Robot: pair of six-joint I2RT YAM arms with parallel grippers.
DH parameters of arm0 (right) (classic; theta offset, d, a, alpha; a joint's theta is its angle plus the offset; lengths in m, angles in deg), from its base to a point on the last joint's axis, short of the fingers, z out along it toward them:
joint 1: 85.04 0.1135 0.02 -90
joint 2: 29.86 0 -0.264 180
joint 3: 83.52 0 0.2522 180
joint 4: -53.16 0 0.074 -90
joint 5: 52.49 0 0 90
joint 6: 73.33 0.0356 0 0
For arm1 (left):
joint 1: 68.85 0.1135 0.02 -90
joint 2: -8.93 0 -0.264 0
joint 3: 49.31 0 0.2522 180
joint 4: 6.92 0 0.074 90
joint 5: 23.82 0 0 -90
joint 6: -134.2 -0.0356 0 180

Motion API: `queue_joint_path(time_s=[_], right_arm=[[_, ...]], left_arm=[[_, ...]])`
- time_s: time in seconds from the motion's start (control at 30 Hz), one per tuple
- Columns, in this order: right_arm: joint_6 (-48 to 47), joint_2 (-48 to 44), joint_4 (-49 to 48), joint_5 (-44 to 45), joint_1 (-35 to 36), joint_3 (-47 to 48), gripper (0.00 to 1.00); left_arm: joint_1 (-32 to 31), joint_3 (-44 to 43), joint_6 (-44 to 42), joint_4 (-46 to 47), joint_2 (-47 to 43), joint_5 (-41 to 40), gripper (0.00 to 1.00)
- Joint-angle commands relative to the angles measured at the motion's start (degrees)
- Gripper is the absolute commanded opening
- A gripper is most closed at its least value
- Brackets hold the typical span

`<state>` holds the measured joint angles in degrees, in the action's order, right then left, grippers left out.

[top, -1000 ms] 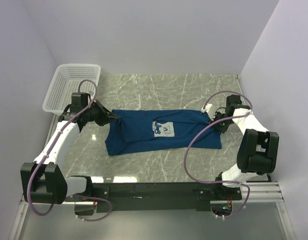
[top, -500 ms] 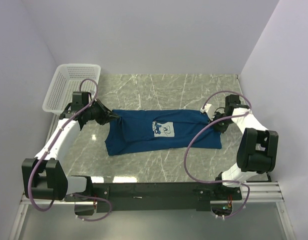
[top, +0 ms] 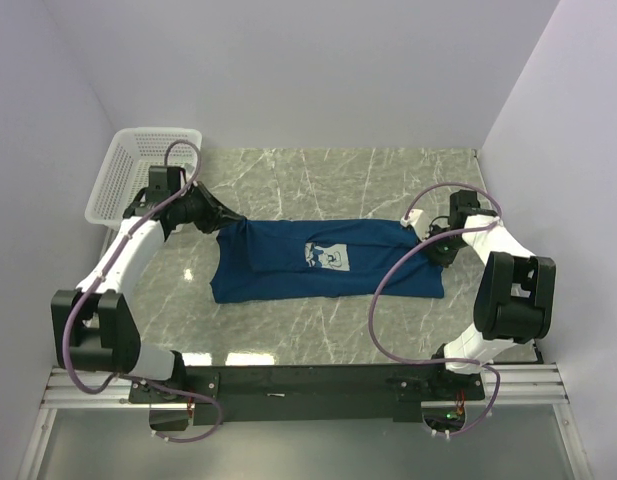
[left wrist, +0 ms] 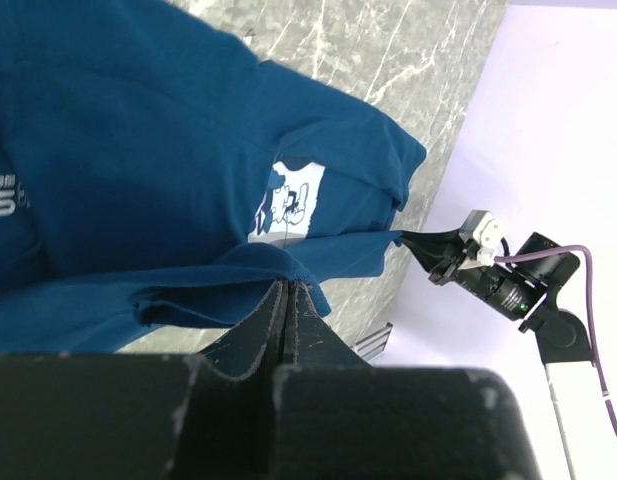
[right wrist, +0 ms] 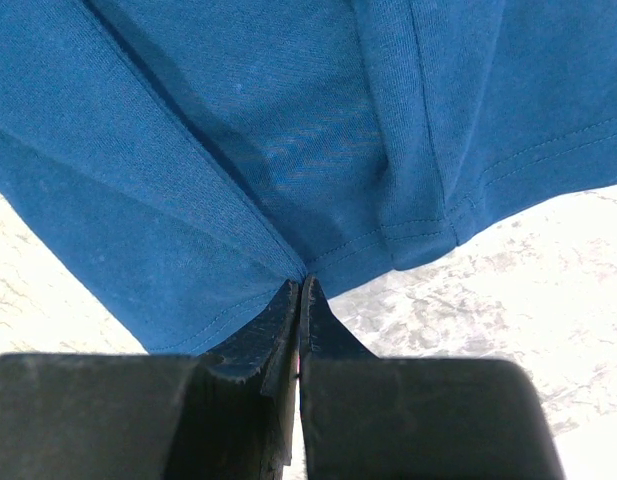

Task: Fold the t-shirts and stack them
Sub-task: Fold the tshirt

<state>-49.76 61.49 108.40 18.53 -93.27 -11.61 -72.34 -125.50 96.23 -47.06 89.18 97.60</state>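
Observation:
The shirt is flat between the pinched fold (top: 248,230) and the pale print (top: 328,256). My left gripper should carry on moving toward the print and let go of the fold short of the print.
A navy-blue t-shirt (top: 323,263) with a pale square print (top: 327,257) lies stretched sideways across the marble table. My left gripper (top: 226,222) is shut on its upper left corner. My right gripper (top: 420,232) is shut on the middle of its right edge. In the left wrist view the closed jaws pinch a fold of the shirt (left wrist: 168,150) at the gripper tip (left wrist: 288,287), and the right gripper (left wrist: 438,258) shows across the cloth. In the right wrist view the closed jaws at the gripper tip (right wrist: 301,285) pinch the hemmed edge of the shirt (right wrist: 238,120).
A white mesh basket (top: 146,172) stands at the far left corner, just behind my left arm. The marble table (top: 318,330) runs to walls at the back and sides. A purple cable (top: 388,285) loops over the shirt's right end.
My left gripper has pulled the shirt's left corner up, back and slightly to the right. The right gripper has barely moved.

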Motion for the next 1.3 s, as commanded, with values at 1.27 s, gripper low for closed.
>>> queue_joint_path(time_s=[1.27], right_arm=[[1.48, 3.04, -2.1, 1.76, 0.41, 2.32, 0.04]], left_arm=[[-9.7, -26.77, -7.82, -7.02, 24.51, -1.27, 0.0]])
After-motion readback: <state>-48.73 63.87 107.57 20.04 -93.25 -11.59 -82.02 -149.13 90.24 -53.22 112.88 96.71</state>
